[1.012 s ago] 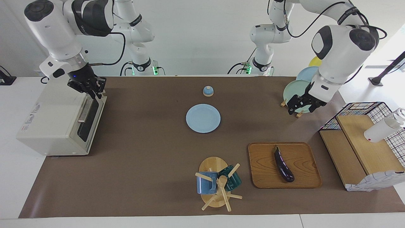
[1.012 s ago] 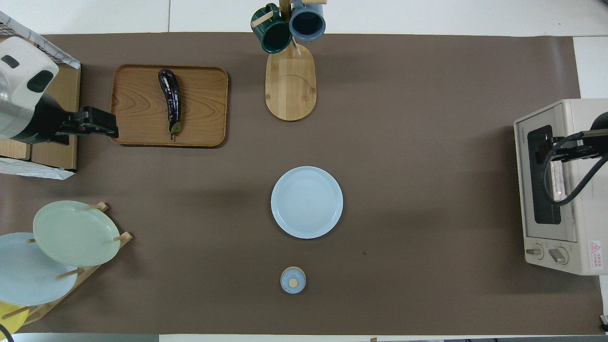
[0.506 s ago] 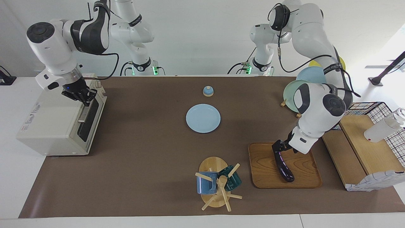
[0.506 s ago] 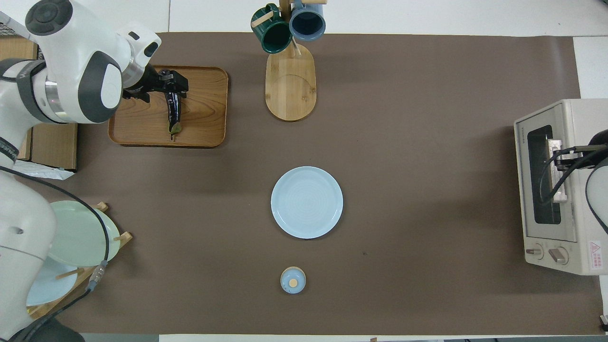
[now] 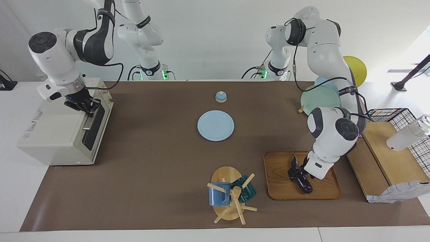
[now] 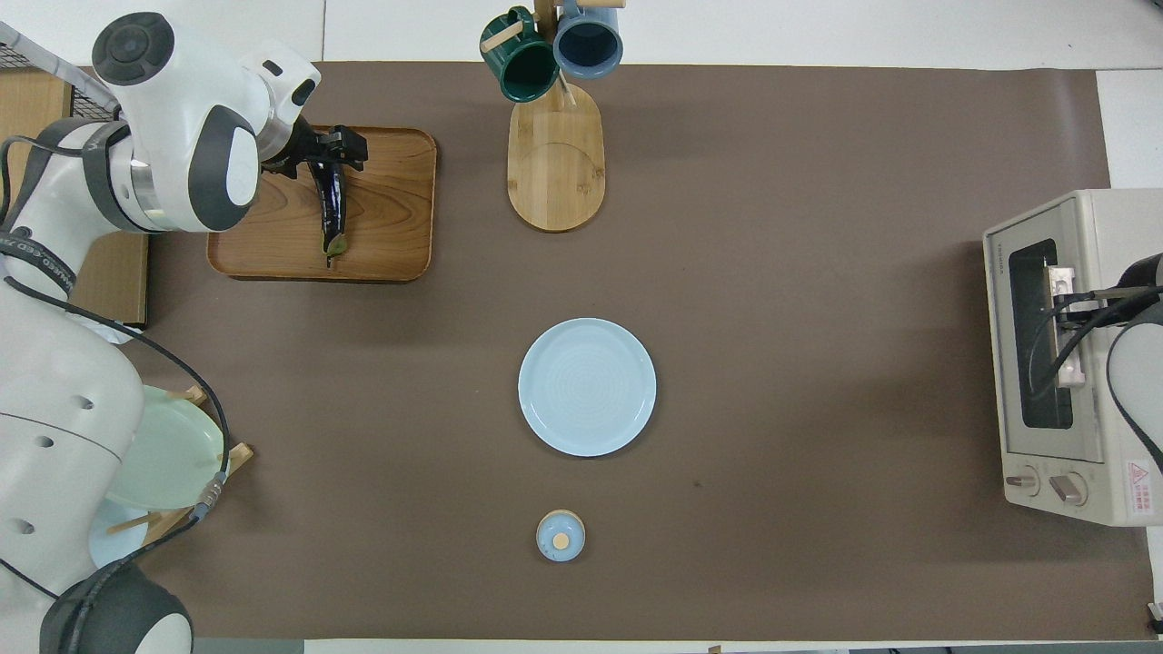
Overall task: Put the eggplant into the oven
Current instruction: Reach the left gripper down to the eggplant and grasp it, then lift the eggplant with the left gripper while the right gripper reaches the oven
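I expect the oven door (image 6: 1033,338) to swing down flat when my right gripper pulls it open, because the metal handle (image 6: 1070,372) runs along the door's top edge.
The eggplant (image 5: 304,185) (image 6: 332,205) lies on a wooden tray (image 5: 278,188) (image 6: 391,227) toward the left arm's end of the table, stem pointing at the robots. My left gripper (image 5: 295,172) (image 6: 332,153) is down at the eggplant, open, one finger on each side of its body. I cannot tell whether the fingers touch it. The cream oven (image 5: 57,134) (image 6: 999,381) stands at the right arm's end with its dark glass door closed. My right gripper (image 5: 88,108) (image 6: 1081,304) is shut on the door's metal handle (image 5: 88,120) (image 6: 1065,359).
A light blue plate (image 5: 215,125) lies mid-table, with a small blue lidded dish (image 5: 220,96) nearer the robots. A mug tree (image 5: 231,195) stands beside the tray. A plate rack (image 5: 319,95) and a wooden shelf with a wire basket (image 5: 386,151) flank the left arm.
The left arm moved in from the tray's edge and lowered its open gripper around the eggplant. The right gripper dropped onto the oven handle and closed.
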Motion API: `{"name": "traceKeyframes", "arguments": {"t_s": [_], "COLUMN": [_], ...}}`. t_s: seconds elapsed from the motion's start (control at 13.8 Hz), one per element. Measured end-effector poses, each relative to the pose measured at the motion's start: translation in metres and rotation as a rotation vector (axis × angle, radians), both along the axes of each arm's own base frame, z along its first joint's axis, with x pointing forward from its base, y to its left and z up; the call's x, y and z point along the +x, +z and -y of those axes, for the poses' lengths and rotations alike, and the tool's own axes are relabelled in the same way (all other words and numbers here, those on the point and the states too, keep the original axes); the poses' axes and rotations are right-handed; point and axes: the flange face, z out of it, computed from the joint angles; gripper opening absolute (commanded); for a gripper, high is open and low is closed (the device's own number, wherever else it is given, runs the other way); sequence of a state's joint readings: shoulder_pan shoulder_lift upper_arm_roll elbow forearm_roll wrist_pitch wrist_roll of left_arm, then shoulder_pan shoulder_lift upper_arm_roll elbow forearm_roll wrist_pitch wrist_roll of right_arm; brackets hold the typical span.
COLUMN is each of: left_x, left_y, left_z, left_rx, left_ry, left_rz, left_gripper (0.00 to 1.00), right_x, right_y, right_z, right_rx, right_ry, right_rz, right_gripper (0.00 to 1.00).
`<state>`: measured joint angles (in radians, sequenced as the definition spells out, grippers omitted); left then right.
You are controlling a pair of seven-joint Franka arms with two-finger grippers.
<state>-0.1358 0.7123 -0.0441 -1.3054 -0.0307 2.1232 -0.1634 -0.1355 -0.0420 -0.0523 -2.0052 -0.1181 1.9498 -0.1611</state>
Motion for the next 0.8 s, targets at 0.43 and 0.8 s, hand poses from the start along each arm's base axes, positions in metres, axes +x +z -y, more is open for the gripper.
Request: {"name": "traceKeyframes", "arguments": {"t_s": [0.43,0.8], "left_x": [0.0,-0.002], "left_y": [-0.021,-0.025], "left_z": [-0.002,0.0], "left_rx": [0.021,0.02], "left_ry": [-0.049,-0.055], "left_rz": [-0.017,-0.025], "left_gripper": [0.91,0.29], "right_x": [0.0,0.002], "right_y": [-0.006,-0.021], "right_z": [-0.014,-0.044], "right_rx": [0.002,0.036], "right_ry": [0.051,0.09], "right_rz": [-0.001,0.007], "right_gripper": [0.0,0.0]}}
